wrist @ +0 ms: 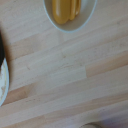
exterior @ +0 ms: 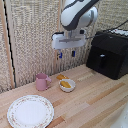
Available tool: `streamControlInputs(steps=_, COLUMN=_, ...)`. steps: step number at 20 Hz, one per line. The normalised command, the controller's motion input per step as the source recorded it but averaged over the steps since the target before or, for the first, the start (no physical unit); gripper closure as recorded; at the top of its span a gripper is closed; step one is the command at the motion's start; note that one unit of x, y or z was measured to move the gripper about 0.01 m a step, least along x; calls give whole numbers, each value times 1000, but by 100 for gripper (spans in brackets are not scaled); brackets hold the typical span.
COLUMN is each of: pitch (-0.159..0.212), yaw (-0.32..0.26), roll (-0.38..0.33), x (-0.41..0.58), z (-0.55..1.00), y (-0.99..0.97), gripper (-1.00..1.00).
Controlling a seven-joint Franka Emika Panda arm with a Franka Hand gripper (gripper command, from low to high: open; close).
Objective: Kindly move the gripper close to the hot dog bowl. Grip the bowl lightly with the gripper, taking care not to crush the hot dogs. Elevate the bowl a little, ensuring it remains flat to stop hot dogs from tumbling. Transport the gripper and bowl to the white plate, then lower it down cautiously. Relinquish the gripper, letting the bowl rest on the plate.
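Note:
The hot dogs (exterior: 66, 84) are lying side by side within the bowl's rim (wrist: 70, 28), so I expect that they will stay inside when I lift and carry the bowl.
The hot dog bowl (exterior: 67, 85) is a small white bowl holding orange-yellow hot dogs (exterior: 65, 84); it sits on the wooden table to the right of a pink mug. One more orange-yellow piece (exterior: 61, 77) lies on the table just behind it. The white plate (exterior: 30, 111) with a faint floral rim lies near the front, at the exterior view's left. The gripper (exterior: 66, 54) hangs well above the bowl, its short dark and blue fingers apart and empty. In the wrist view the bowl (wrist: 70, 20) with its hot dogs (wrist: 65, 9) shows at the frame's edge, and the plate's rim (wrist: 3, 80) at another edge.
A pink mug (exterior: 42, 81) stands close beside the bowl, at the exterior view's left of it. A black appliance box (exterior: 108, 54) stands at the back right. A woven screen backs the table (exterior: 95, 102).

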Motion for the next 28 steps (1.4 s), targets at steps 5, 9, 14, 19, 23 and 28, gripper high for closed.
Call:
streamControlInputs(steps=5, pitch=21, yaw=-94, roll=41, x=-156, z=-247, y=-467, gripper=-100)
streamControlInputs(steps=9, pitch=0, yaw=-43, roll=21, x=-54, z=-374, y=-279, gripper=-100)
streamControlInputs(steps=14, pitch=0, yaw=-25, roll=25, x=-13, z=-433, y=-278, gripper=-100)
streamControlInputs(steps=19, pitch=6, yaw=-15, roll=17, x=-51, z=-446, y=-184, gripper=-100)
streamControlInputs(steps=23, pitch=4, yaw=0, roll=1, x=-1, z=-435, y=-127, gripper=-100)
streamControlInputs(steps=28, pitch=0, yaw=0, roll=0, x=0, z=-339, y=-38, gripper=-100)
